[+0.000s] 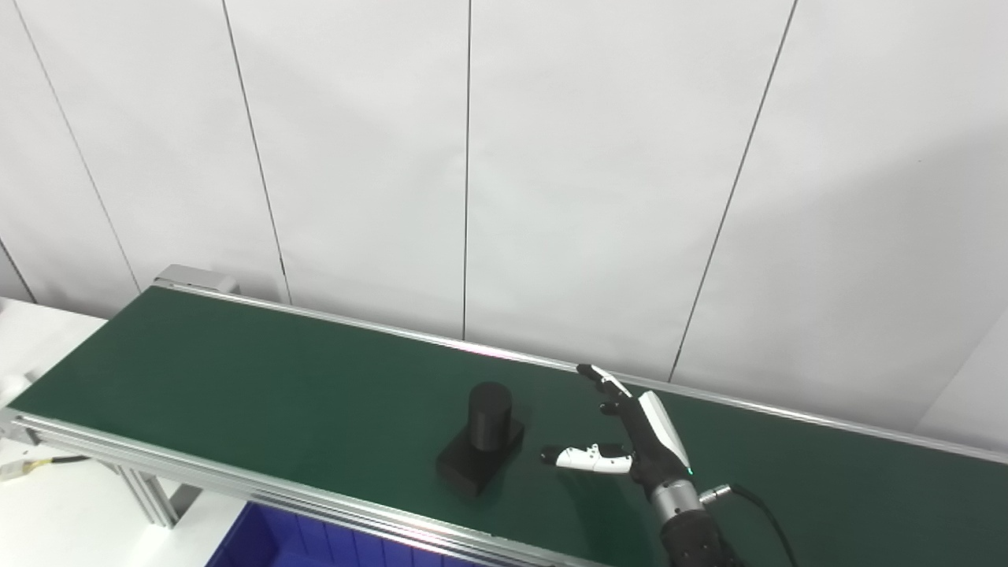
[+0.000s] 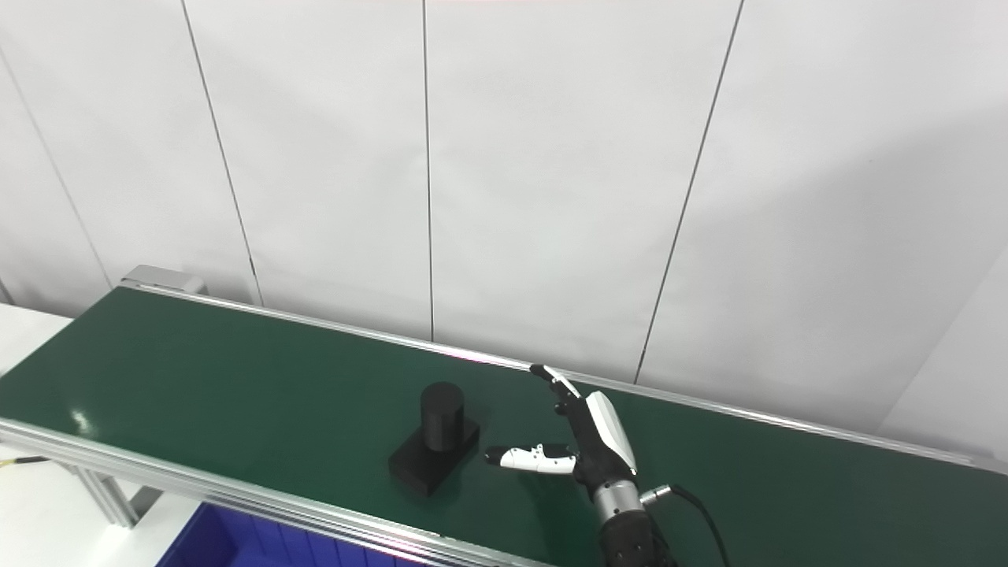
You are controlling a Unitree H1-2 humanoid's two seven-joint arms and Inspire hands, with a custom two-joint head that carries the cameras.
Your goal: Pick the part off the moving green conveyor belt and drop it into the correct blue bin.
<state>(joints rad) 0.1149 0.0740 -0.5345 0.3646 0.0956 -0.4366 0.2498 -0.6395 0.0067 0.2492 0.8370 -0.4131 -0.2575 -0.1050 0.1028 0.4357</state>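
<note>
I expect the flat base (image 1: pixel 470 465) to follow stiffly when I lift the part's cylinder, because the cylinder runs straight into it (image 1: pixel 489 444) in the same black.
A black part (image 1: pixel 482 439), a short cylinder standing on a flat rectangular base, rests on the green conveyor belt (image 1: pixel 260 370) near its front rail. My right hand (image 1: pixel 634 437) hovers over the belt just to the part's right. It is open, fingers stretched toward the far rail and the thumb pointing left at the part, a small gap away from it. In the right eye view the same part (image 2: pixel 435 446) and right hand (image 2: pixel 587 441) appear. A blue bin (image 1: pixel 276 539) shows under the belt's front edge. The left hand is out of sight.
Aluminium rails (image 1: pixel 236 480) run along both long sides of the belt, with a support leg (image 1: pixel 153 496) at the front left. A white table surface (image 1: pixel 47 504) lies left of the belt. A panelled white wall stands behind.
</note>
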